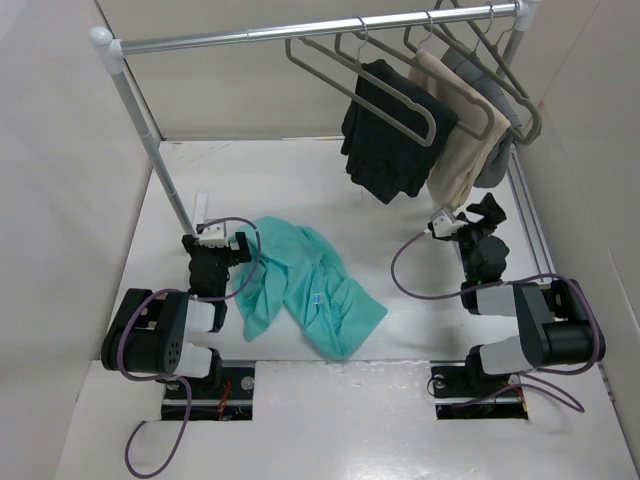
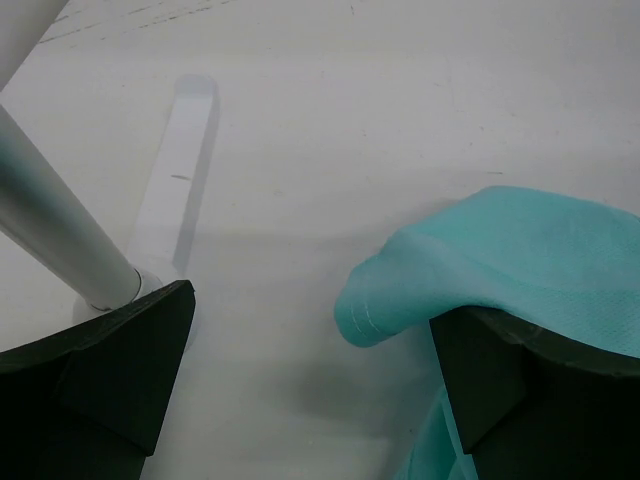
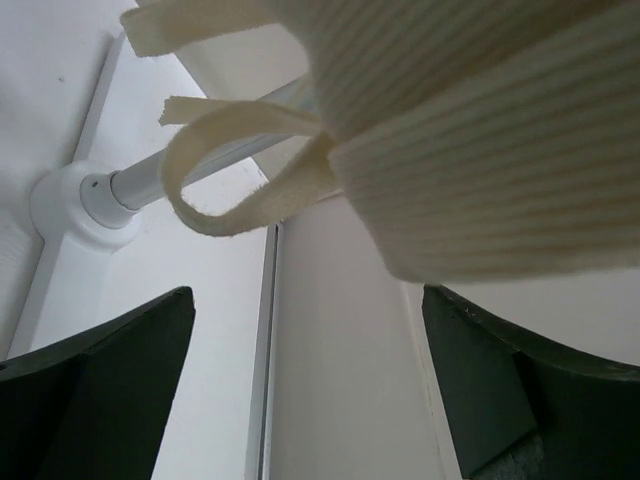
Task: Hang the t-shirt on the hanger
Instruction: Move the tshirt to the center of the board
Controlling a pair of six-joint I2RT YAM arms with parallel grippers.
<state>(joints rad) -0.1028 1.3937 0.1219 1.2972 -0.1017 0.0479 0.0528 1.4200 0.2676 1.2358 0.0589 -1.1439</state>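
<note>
My left gripper should move away and go over the t-shirt's middle (image 1: pixel 300 268), because a t-shirt fold (image 2: pixel 410 275) lies over its finger, close beside the rack's pole.
The teal t-shirt (image 1: pixel 300 285) lies crumpled on the white table between the two arms, its small white label facing up. My left gripper (image 1: pixel 215 246) sits at the shirt's left edge, open. In the left wrist view a fold of the t-shirt (image 2: pixel 520 250) drapes over the right finger (image 2: pixel 520 390), and part of the shirt shows beside bare table between the jaws of the left gripper (image 2: pixel 310 385). The grey-taupe hanger (image 1: pixel 320 68) hangs on the rail, leftmost of several. My right gripper (image 1: pixel 470 218) stands open below the hung clothes, holding nothing, as the right gripper (image 3: pixel 310 390) also shows in its wrist view.
A black garment (image 1: pixel 385 130), a tan garment (image 1: pixel 455 140) and a grey one (image 1: pixel 495 155) hang at the rail's right end. The rack's left pole (image 2: pixel 50 220) stands just beside my left finger. The tan garment's hem (image 3: pixel 480 150) and a strap loop (image 3: pixel 230 170) hang over my right gripper.
</note>
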